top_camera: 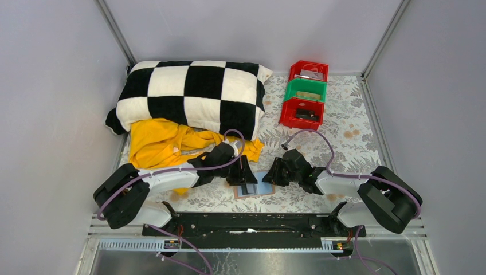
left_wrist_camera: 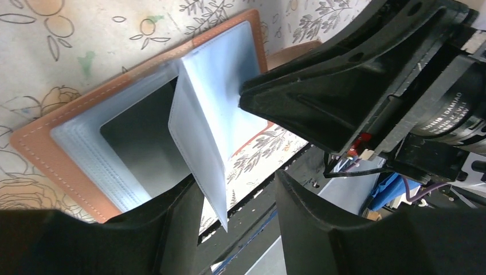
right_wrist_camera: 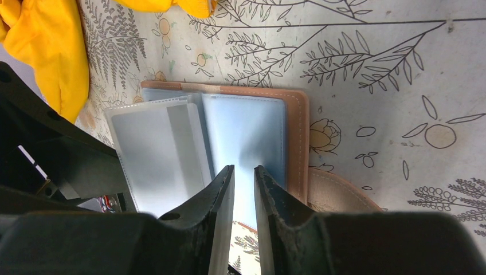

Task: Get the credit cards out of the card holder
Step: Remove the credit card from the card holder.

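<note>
The sleeve page (left_wrist_camera: 198,137) is standing up into my left gripper's fingers. Next, my right gripper moves out of the way while my left gripper pushes the page over to the right, away from the dark card (left_wrist_camera: 148,143).
The card holder (top_camera: 259,188) lies open on the floral cloth between my two grippers. In the left wrist view its tan edge (left_wrist_camera: 57,160) frames grey-blue sleeves, and a dark card (left_wrist_camera: 143,140) sits in the left pocket. One clear sleeve page (left_wrist_camera: 200,120) stands up. My left gripper (left_wrist_camera: 238,180) is open, with the page's lower edge between its fingers, near the left finger (left_wrist_camera: 172,229). My right gripper (right_wrist_camera: 243,169) is nearly shut with a thin empty gap, low over the right panel (right_wrist_camera: 246,132); its tip (left_wrist_camera: 252,100) is clear of the raised page. Other cards are hidden.
A checkered pillow (top_camera: 192,94) and a yellow cloth (top_camera: 163,143) lie behind the left arm. Red and green bins (top_camera: 305,94) stand at the back right. The wallet's side tab (right_wrist_camera: 338,192) sticks out right of my right fingers. The arms' base rail (top_camera: 252,223) runs just in front.
</note>
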